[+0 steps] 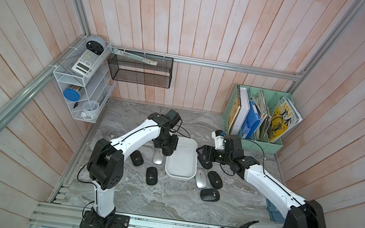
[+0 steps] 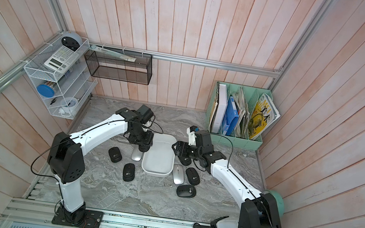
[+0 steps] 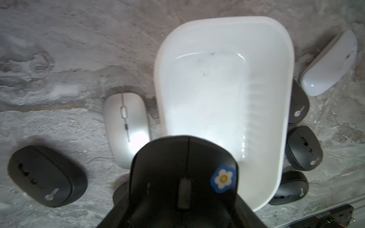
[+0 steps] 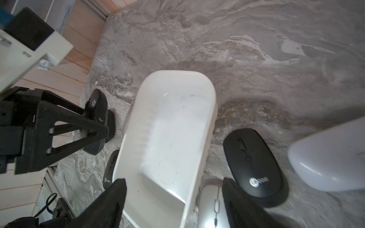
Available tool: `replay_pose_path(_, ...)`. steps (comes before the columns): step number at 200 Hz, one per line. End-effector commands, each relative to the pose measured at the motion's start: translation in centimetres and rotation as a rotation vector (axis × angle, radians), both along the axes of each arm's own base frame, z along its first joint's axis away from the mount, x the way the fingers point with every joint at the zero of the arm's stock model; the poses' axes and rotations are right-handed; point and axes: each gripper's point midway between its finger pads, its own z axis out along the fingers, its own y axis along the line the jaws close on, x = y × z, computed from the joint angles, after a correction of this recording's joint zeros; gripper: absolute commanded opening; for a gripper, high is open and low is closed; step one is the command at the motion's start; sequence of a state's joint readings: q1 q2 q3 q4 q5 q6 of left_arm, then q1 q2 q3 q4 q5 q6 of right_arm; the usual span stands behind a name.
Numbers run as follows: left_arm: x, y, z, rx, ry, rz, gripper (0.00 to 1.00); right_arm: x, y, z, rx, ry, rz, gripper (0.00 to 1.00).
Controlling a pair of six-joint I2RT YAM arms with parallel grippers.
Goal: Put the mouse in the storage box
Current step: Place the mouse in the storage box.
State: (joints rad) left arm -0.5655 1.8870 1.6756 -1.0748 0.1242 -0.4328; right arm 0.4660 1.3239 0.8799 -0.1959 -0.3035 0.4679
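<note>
My left gripper should keep carrying the flower mouse [image 1: 167, 152] until it gets close to the storage box's bottom [image 1: 185, 156], because the mouse sits square in the gripper and the box's bottom is empty.
The storage box [image 1: 178, 176] [image 2: 156, 172] is a white lidless tub in mid-table, and nothing lies in it. My left gripper [image 1: 165, 151] [image 2: 143, 147] is shut on a black mouse [image 3: 183, 177] with a blue flower sticker. That mouse hangs at the box's left rim [image 3: 158, 79], level, wheel side up, and also shows in the right wrist view as the flower mouse [image 4: 96, 110]. My right gripper [image 1: 200, 152] [image 4: 173, 195] stands open at the box's right side. The box's wall [image 4: 126, 142] and a silver mouse [image 4: 212, 205] show between its fingers.
Loose mice lie round the box: a silver mouse [image 1: 157, 159] and two black mice [image 1: 136, 158] [image 1: 151, 176] on its left, a silver one [image 1: 201, 178] and black ones [image 1: 215, 179] [image 1: 209, 194] on its right. A mint-green file holder [image 1: 259, 141] stands back right.
</note>
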Motion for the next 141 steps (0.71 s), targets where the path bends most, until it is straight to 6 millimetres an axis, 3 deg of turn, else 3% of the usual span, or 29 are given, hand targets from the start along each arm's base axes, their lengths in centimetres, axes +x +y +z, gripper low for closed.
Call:
replay_pose_path(1, 0.8, -2.9, 0.3, -0.066, -0.004, 0.003, 0.40, -1.7, -2.1, -1.3, -0.051, 0.029, -0.043, 0.83)
replay_pose_path(27, 0.8, -5.6, -0.4, -0.092, 0.014, -0.016, 0.39, -2.8, -3.2, -1.4, -0.067, 0.023, -0.064, 0.83)
replay_pose_path(74, 1.2, -7.7, -2.9, -0.053, 0.042, -0.008, 0.40, -3.7, -4.4, -1.8, -0.085, 0.013, -0.077, 0.84)
replay_pose_path(94, 1.2, -8.3, -4.4, -0.004, 0.060, -0.019, 0.39, -3.7, -4.6, -1.8, -0.089, 0.010, -0.079, 0.84)
replay_pose_path(141, 2.5, -8.1, -5.6, 0.074, 0.047, 0.019, 0.40, -3.7, -5.0, -2.0, -0.097, 0.004, -0.077, 0.84)
